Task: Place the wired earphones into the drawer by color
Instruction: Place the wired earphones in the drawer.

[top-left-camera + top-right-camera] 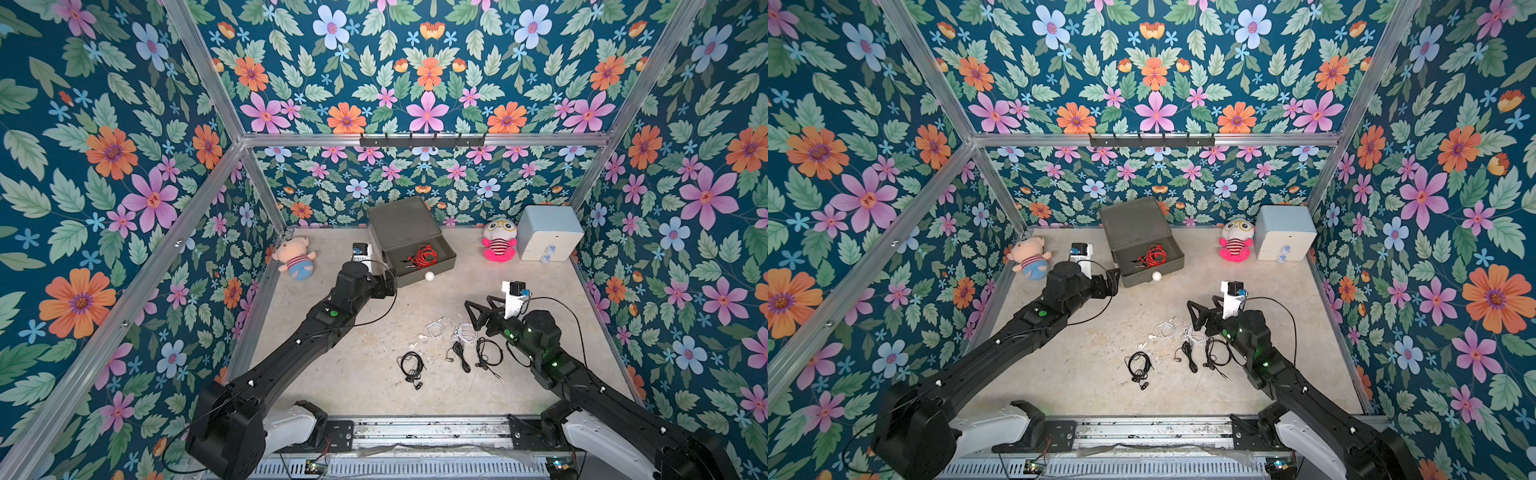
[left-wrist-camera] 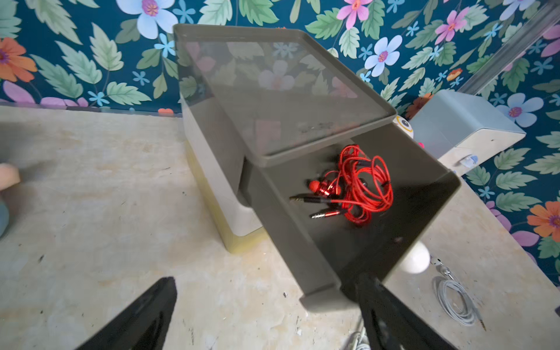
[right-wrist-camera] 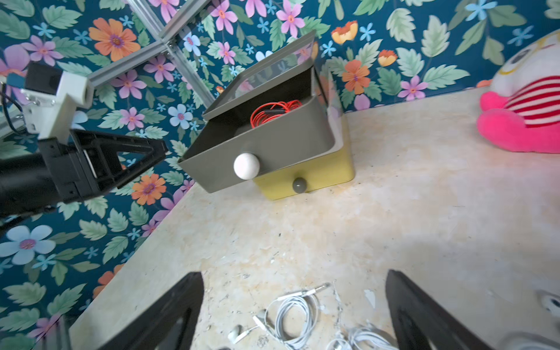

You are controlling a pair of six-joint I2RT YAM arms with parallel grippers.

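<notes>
My left gripper should move back while my right gripper pushes the top drawer shut by its white knob [image 1: 429, 276], because the open top drawer [image 1: 421, 264] covers the white level.
The three-tier chest [image 1: 401, 220] stands at the back, and its dark grey top drawer [image 1: 411, 280] is pulled out. Red earphones [image 1: 424, 254] [image 2: 360, 185] lie coiled inside it. My left gripper [image 1: 388, 286] [image 2: 266, 278] is open and empty at the drawer's front left corner. On the table lie two white earphones [image 1: 435, 328] [image 3: 297, 315] and three black earphones [image 1: 411, 365]. Just above the white coils, my right gripper [image 1: 473, 318] [image 3: 294, 274] stands open with nothing between its fingers. The white tier is mostly hidden under the open drawer; the yellow tier [image 3: 321, 172] is shut.
A pig plush [image 1: 295, 257] lies at the back left. A pink striped plush [image 1: 498, 241] and a pale blue two-drawer chest [image 1: 548, 239] stand at the back right. Flowered walls close in three sides, and a hook rail [image 1: 422, 141] hangs on the back wall.
</notes>
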